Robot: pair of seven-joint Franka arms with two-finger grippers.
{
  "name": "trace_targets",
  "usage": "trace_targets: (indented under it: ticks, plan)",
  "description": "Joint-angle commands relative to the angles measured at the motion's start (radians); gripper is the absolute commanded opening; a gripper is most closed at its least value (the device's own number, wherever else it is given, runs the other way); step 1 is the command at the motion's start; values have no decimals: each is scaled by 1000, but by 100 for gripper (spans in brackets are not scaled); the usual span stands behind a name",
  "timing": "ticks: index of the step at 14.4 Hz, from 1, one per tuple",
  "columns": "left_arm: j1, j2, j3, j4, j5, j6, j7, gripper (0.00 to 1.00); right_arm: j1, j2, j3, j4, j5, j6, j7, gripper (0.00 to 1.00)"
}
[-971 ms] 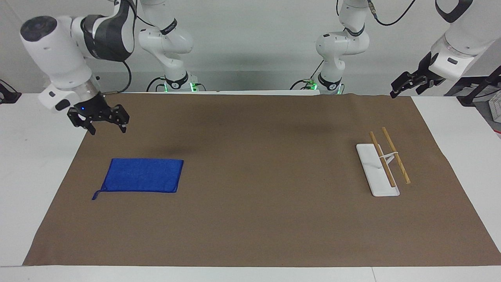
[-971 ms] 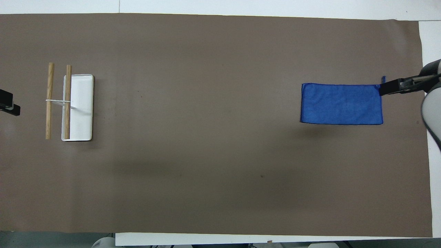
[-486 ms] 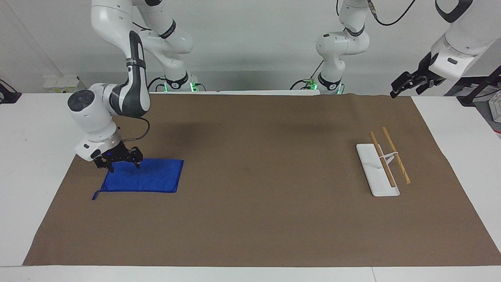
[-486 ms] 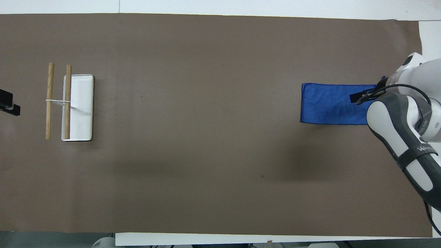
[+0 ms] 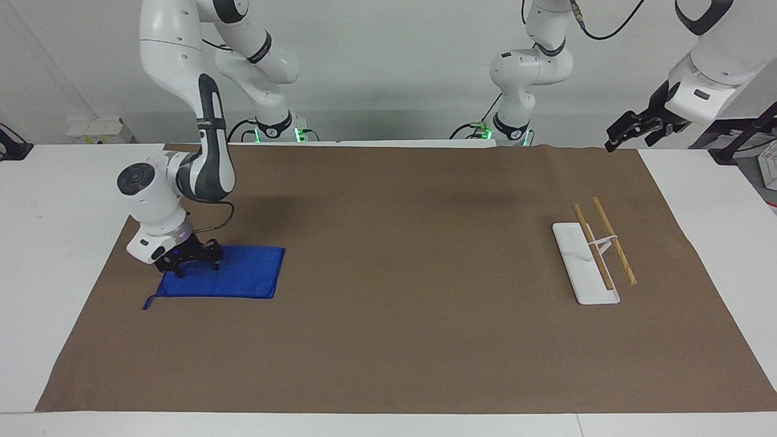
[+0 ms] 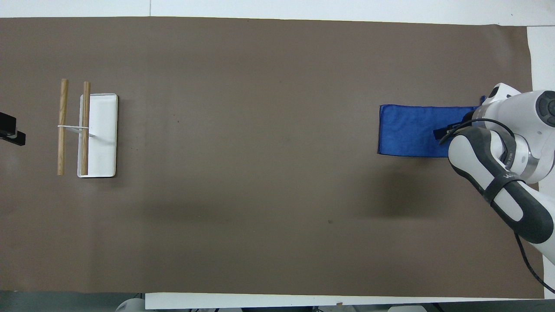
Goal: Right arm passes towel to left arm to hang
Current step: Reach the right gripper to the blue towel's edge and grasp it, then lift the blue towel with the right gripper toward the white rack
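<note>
My right gripper has the blue towel's middle part lying flat around it, so the towel [image 6: 408,130] will bunch up and hang down in folds when I lift it.
The royal-blue towel [image 5: 243,276] lies flat on the brown mat, toward the right arm's end of the table, with its thin loop [image 5: 147,302] at the corner farthest from the robots. My right gripper [image 5: 195,267] is open, its splayed fingers down on the towel's middle part with the blue light lit. In the overhead view the right arm covers the right end of the towel and most of the gripper [image 6: 446,130]. My left gripper [image 5: 625,132] waits raised over the mat's edge at the left arm's end; its tip shows in the overhead view [image 6: 11,133].
A hanging rack with a white base [image 5: 570,249] and two wooden rods [image 5: 613,240] stands on the mat [image 5: 388,315] toward the left arm's end; it also shows in the overhead view [image 6: 102,134]. White table [image 5: 61,200] borders the mat.
My right arm has swung down from above the mat's corner to the towel; its open gripper now rests on the towel's middle part. The towel and the left arm have not moved.
</note>
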Motion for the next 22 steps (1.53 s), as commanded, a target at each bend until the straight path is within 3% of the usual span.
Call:
trace_targets:
  ticks: [1,2,3,4,5,8,13,18,22]
  plan:
    - [3,-13,3,-16,-6,3,1,100,-8,-14,10,-19,2,12,-22,60]
    - [1,-13,3,-16,-6,3,1,100,-8,-14,13,-19,2,9,-23,35]
    - [1,-13,3,-16,-6,3,1,100,-8,-14,15,-17,2,7,-23,18]
    - [1,-13,3,-14,-6,3,1,100,-8,-14,15,-17,2,7,-22,3]
    - [2,-13,3,-16,-6,3,1,100,-8,-14,15,-13,2,6,-20,0]
    - [2,-13,3,-16,-6,3,1,100,-10,-26,44,-2,4,-32,35,0]
    - [1,-13,3,-14,-6,3,1,100,-20,-72,149,130,4,-343,280,0]
    - [-13,-13,0,-16,-7,6,6,100,-20,-104,422,286,4,-615,862,0]
    - [-19,-15,-8,-17,-9,-8,-24,100,-11,-75,610,371,59,-605,1303,0]
